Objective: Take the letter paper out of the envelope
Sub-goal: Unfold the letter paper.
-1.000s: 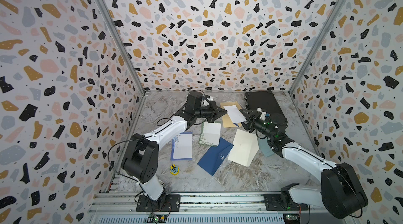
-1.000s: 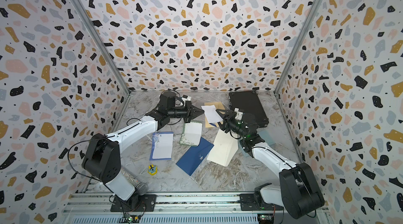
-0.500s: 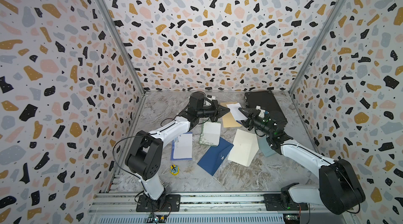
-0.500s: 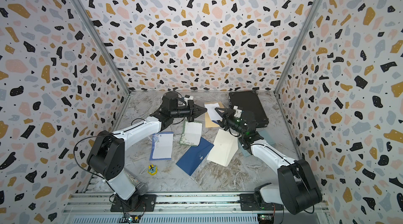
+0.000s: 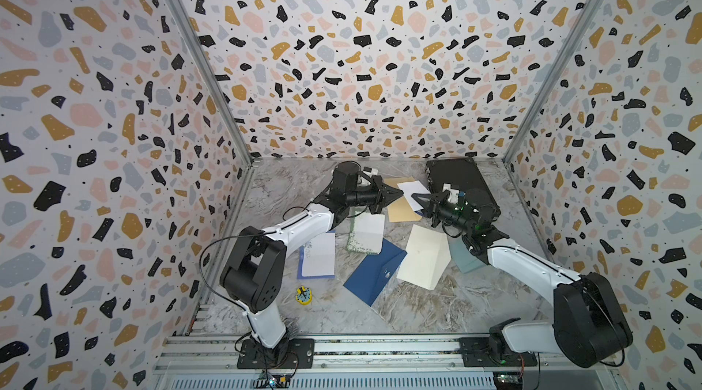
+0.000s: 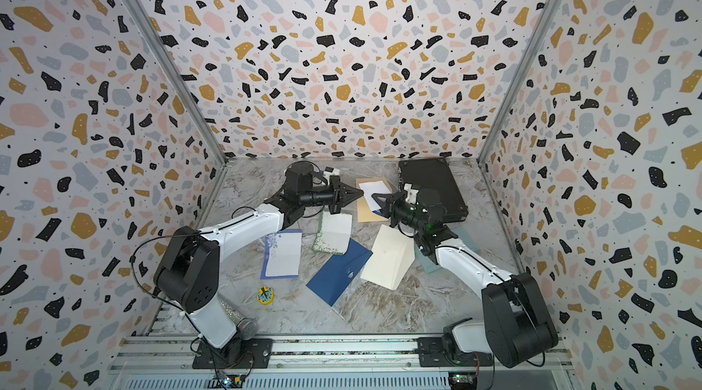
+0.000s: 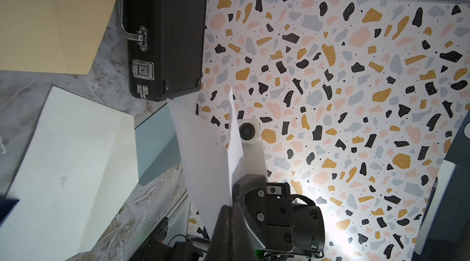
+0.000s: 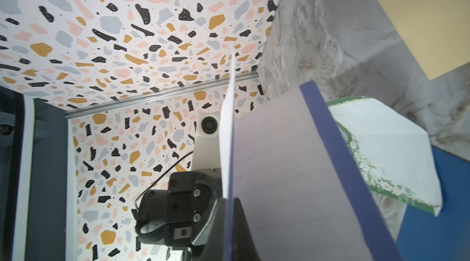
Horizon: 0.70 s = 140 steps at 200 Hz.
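The robot's two grippers are pinching the folded letter paper (image 5: 415,190) close together, so the left gripper should open, let the right gripper turn the paper, and then take hold of the paper's free edge.
The white letter paper (image 5: 412,188) (image 6: 374,187) has a blue border and hangs lifted just above the tan envelope (image 5: 403,213) (image 6: 370,211), which lies flat at the back middle of the table. My left gripper (image 5: 397,193) (image 6: 359,193) and right gripper (image 5: 416,197) (image 6: 376,196) meet tip to tip at the paper. In the right wrist view the right gripper (image 8: 230,221) is shut on the paper's (image 8: 279,170) blue edge. In the left wrist view the left gripper (image 7: 229,221) is shut, and the paper (image 7: 203,158) rises from its jaws. The envelope (image 7: 50,18) lies apart from them.
A black case (image 5: 456,183) lies at the back right, behind the right arm. A cream envelope (image 5: 423,255), a navy envelope (image 5: 374,270), a green-bordered sheet (image 5: 366,232) and a blue-bordered sheet (image 5: 317,255) lie mid-table. A small yellow object (image 5: 304,295) sits nearer the front.
The right gripper has moved in to the paper and shut on it. The left gripper has shifted slightly right, staying shut.
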Available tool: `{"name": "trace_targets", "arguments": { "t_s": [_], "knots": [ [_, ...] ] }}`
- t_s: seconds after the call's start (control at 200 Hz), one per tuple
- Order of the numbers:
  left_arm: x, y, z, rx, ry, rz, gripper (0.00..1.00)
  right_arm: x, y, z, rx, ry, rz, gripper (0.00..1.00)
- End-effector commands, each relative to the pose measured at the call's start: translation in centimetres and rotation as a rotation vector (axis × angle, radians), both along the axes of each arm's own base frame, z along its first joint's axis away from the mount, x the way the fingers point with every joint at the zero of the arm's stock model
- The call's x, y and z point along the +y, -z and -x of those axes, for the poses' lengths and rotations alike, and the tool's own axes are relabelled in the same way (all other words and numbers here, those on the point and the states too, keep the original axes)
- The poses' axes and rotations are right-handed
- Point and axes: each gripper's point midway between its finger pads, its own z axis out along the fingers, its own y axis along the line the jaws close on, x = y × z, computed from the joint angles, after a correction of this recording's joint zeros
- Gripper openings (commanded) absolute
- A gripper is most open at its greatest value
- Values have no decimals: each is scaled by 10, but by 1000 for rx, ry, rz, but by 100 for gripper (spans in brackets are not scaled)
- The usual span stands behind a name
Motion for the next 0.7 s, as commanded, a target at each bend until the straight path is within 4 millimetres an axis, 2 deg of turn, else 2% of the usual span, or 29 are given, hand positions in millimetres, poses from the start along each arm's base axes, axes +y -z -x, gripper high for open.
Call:
{"name": "trace_targets", "arguments": {
  "t_s": [0.0, 0.045, 0.12, 0.125, 0.27, 0.37, 0.516, 0.696],
  "knots": [
    [-4, -19, 0, -39, 18, 43, 9, 0, -15, 11, -75, -59, 131, 0],
    [-3, -22, 0, -37, 18, 43, 22, -1, -14, 15, -102, -90, 217, 0],
    [2, -28, -1, -30, 8, 39, 37, -3, -14, 22, -166, -157, 373, 0],
    [3, -28, -1, -27, 7, 37, 37, -3, -20, 20, -194, -158, 381, 0],
    [30, -28, -8, 34, -72, -19, 59, -20, -16, 33, -359, -306, 762, 0],
    [44, -30, -8, 71, -95, -57, 64, -33, -13, 34, -516, -386, 997, 0],
    [56, -19, -5, 141, -117, -97, 70, -45, -10, 26, -731, -425, 1277, 0],
    [53, -12, -4, 174, -99, -72, 74, -37, -16, 18, -1027, -423, 1459, 0]
  ]
}}
